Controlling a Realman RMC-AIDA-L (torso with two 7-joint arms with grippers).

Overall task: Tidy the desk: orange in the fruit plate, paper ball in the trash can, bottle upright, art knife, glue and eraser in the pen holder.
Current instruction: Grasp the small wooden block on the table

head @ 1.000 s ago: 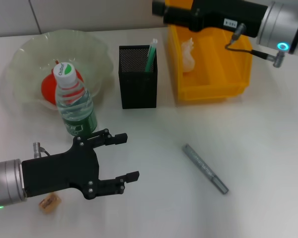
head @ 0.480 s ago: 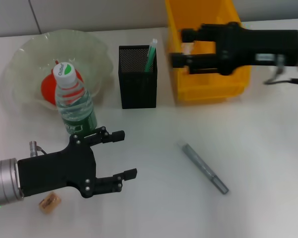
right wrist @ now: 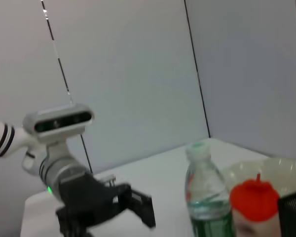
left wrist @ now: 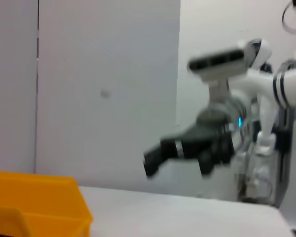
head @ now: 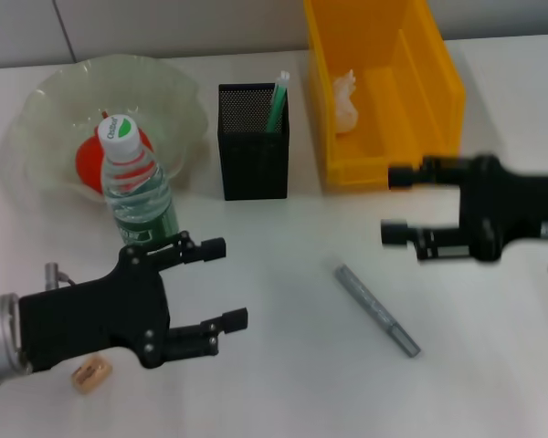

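The robot's open left gripper should keep pulling back and going down until its fingers are around the eraser, then close, since the eraser lies clear of the bottle.
The orange lies in the fruit plate. Just in front of the plate, the bottle stands upright. The paper ball rests inside the trash can. A green stick pokes out of the pen holder; I cannot tell if it is the glue. The grey art knife lies on the table. The eraser sits by my left arm. My left gripper is open and empty, below the bottle. My right gripper is open and empty, above and right of the knife.
The white table runs between the two grippers. In the right wrist view the bottle stands beside my left gripper. The left wrist view shows a corner of the trash can.
My right arm has swung from above the trash can down to the table in front of it, near the art knife. The left gripper drifted slightly left.
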